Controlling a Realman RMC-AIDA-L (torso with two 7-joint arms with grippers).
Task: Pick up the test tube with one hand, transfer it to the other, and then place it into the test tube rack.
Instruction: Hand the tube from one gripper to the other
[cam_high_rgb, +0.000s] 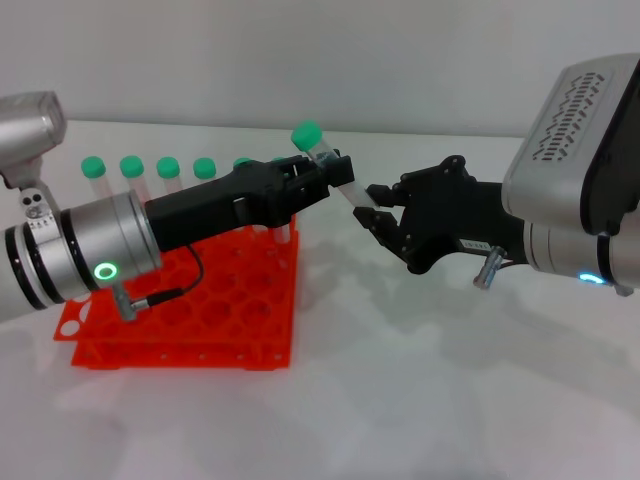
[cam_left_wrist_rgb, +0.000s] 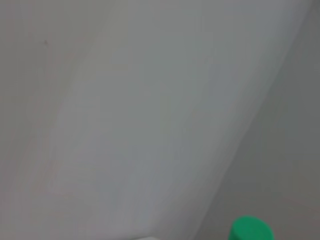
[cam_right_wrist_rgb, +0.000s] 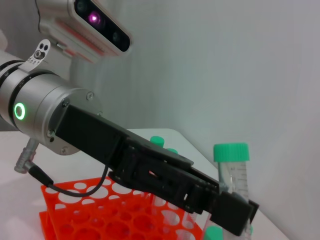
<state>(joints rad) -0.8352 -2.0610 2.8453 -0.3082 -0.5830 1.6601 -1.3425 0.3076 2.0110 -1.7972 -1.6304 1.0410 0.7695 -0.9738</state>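
Note:
The right gripper's fingers are still closed on the test tube's tip (cam_high_rgb: 362, 203), so the right gripper should open and move back out of the way before the left gripper carries the test tube to the test tube rack (cam_high_rgb: 215, 300).
The test tube (cam_high_rgb: 340, 180) hangs tilted in the air in the head view, its green cap (cam_high_rgb: 307, 133) up and its tip pointing down toward the right. My left gripper (cam_high_rgb: 335, 172), on the silver wrist with the green ring, is shut on it just below the cap. My right gripper (cam_high_rgb: 378, 210) is level with the tube's lower end, its fingers closed on the tip. The orange-red test tube rack (cam_high_rgb: 190, 300) stands below the left arm. The right wrist view shows the left gripper (cam_right_wrist_rgb: 230, 207) holding the test tube (cam_right_wrist_rgb: 235, 172). The cap (cam_left_wrist_rgb: 250, 229) shows in the left wrist view.
Several green-capped tubes (cam_high_rgb: 131, 165) stand in the rack's back row, behind my left arm. A thin black cable (cam_high_rgb: 190, 285) hangs from the left wrist over the rack. White tabletop (cam_high_rgb: 420, 380) lies in front of and under the right arm.

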